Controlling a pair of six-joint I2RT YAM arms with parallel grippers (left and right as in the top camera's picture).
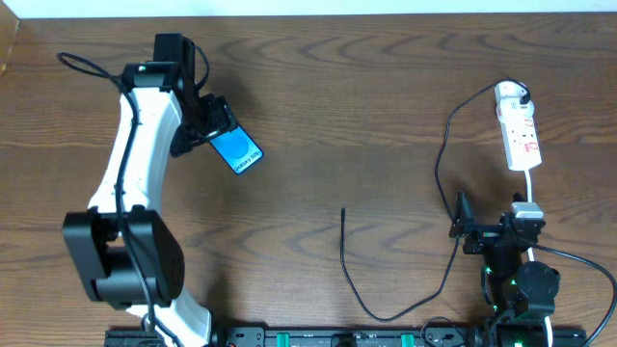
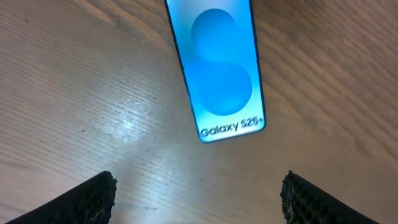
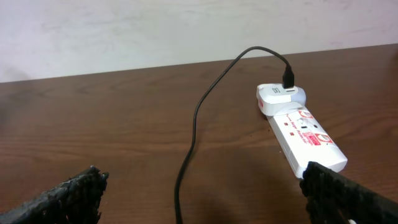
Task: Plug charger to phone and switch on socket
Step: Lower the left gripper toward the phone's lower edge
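Note:
The left gripper's open fingers are past the phone's lettered end [image 2: 232, 129] and at an angle to it, so the left gripper should move back over the phone's screen [image 2: 221, 62] and line up squarely.
The phone [image 1: 236, 150] lies flat on the wooden table, its lit blue screen up, "Galaxy S25+" readable in the left wrist view [image 2: 217, 68]. My left gripper [image 1: 204, 120] is open just above and behind the phone, its fingers [image 2: 199, 198] apart and empty. The charger cable [image 1: 443, 173] runs from a white adapter on the socket [image 1: 519, 130] down and round to its free plug tip [image 1: 343, 211] mid-table. In the right wrist view the socket [image 3: 308, 137] and cable [image 3: 194, 124] lie ahead. My right gripper [image 1: 489, 231] is open [image 3: 202, 196] and empty, near the socket's near end.
The socket's white cord [image 1: 530, 188] runs toward the right arm base [image 1: 521, 289]. The left arm's white body [image 1: 135, 164] stretches over the left of the table. A pale wall [image 3: 186, 25] lies beyond the table's far edge.

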